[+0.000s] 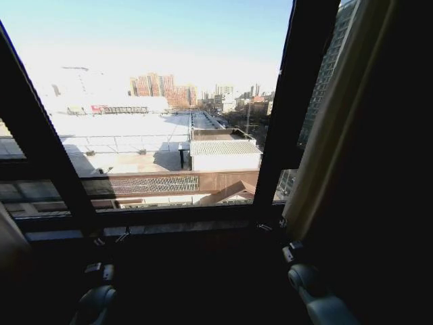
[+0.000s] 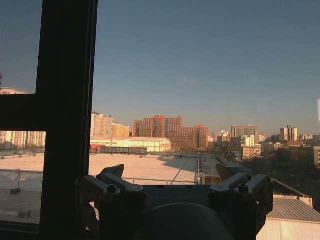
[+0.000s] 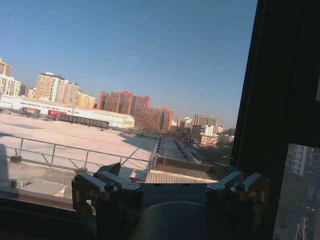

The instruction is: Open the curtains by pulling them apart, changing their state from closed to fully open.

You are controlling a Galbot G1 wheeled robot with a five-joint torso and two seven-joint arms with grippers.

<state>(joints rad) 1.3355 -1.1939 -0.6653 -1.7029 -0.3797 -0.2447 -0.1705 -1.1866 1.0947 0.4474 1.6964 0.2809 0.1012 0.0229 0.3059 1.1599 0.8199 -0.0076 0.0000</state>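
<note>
The sheer white-cream curtain (image 1: 10,235) will uncover more of the window when I pull it along, because the glass runs on past the dark window bar (image 2: 22,172).
The curtains stand drawn apart, with the window glass bare between them. One sheer cream panel (image 1: 335,128) hangs gathered at the right edge of the window. A sliver of pale fabric (image 1: 8,237) shows at the lower left edge. My left gripper (image 1: 110,238) sits low by the sill, open and holding nothing; in the left wrist view this gripper (image 2: 170,172) points at the glass beside a dark mullion (image 2: 67,115). My right gripper (image 1: 272,225) is near the sill, just left of the gathered panel, also open with nothing in it (image 3: 167,170).
A dark opaque drape (image 1: 399,169) hangs right of the cream panel. Black window mullions (image 1: 298,101) and a left frame bar (image 1: 40,149) cross the glass. The dark sill (image 1: 176,218) runs just ahead of both grippers. Rooftops and city buildings lie outside.
</note>
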